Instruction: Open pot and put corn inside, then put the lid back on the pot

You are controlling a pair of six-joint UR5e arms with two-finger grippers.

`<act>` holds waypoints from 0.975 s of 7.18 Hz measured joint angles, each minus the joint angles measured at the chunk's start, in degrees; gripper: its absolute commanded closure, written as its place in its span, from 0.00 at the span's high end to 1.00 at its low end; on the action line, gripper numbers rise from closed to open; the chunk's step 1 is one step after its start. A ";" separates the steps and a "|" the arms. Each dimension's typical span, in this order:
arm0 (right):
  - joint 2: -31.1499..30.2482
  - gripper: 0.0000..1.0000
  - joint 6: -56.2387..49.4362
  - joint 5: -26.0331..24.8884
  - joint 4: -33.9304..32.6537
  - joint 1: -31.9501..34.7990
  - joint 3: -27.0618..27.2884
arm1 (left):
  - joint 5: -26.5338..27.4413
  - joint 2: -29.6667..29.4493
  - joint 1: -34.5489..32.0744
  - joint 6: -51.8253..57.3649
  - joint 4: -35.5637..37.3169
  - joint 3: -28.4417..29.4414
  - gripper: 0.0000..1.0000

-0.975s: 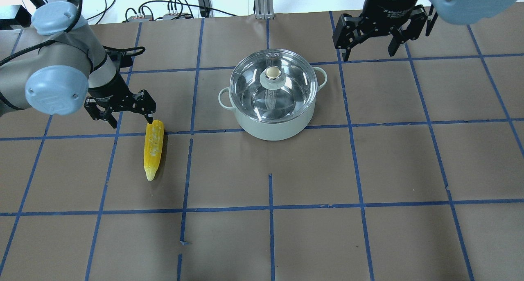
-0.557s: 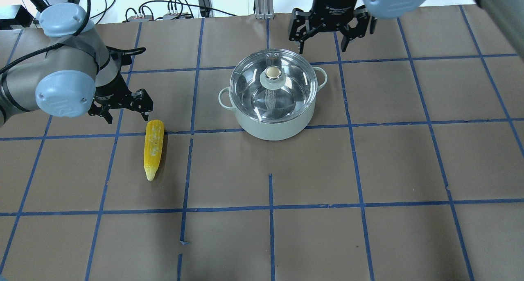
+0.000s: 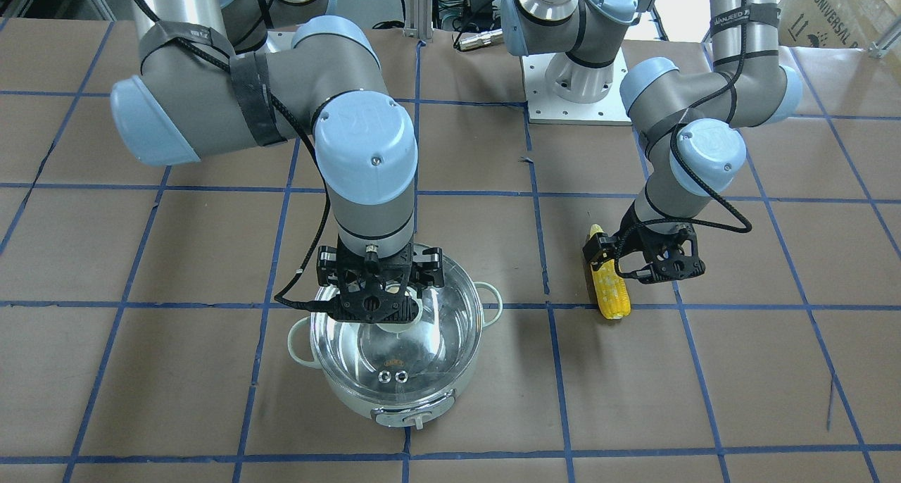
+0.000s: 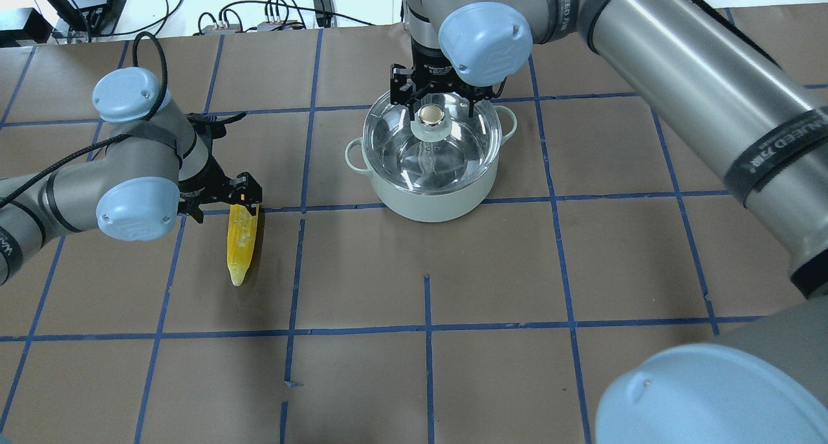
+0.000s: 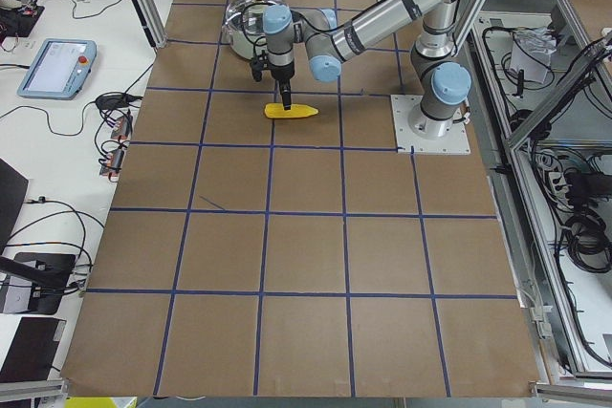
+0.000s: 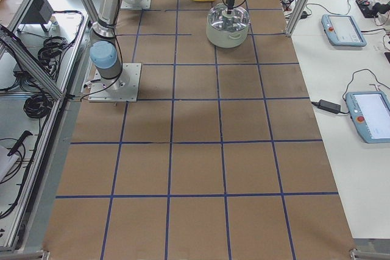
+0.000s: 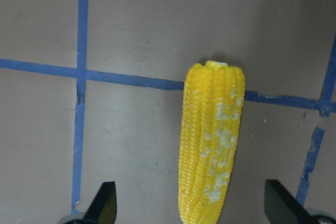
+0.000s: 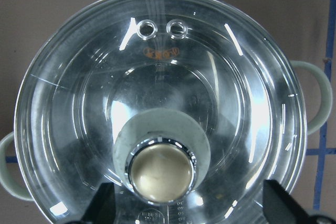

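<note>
The glass lid will come straight off when I raise its knob, because the silver clasp sits on the pot's side, below the lid's rim.
The pale-green pot stands at the table's middle back, with the clear glass lid on it. My right gripper is open, its fingers on either side of the lid's beige knob without closing on it. In the right wrist view the knob lies between the fingertips. The yellow corn lies flat on the table to the pot's left. My left gripper is open over its thick end. In the left wrist view the corn lies between the open fingertips.
The table is brown paper with a blue tape grid. Cables and power boxes lie along the back edge. The arms' white base plate is behind the pot. Tablets lie on a side bench.
My right arm has swung in from the back right, and its open gripper has come over the lid's knob. My left gripper has shifted a little closer over the corn's thick end.
</note>
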 measured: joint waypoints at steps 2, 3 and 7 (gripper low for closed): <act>1.42 0.87 1.50 0.05 -1.72 0.34 -0.11 | -1.57 -1.82 0.17 1.32 6.14 -1.50 0.99; 1.79 0.83 1.59 0.08 -2.43 0.48 -0.11 | -1.95 -2.90 0.21 1.87 8.95 -2.54 0.99; 2.13 0.55 1.14 0.23 -3.73 0.64 -0.14 | -2.02 -4.71 0.30 8.57 12.95 -5.10 0.98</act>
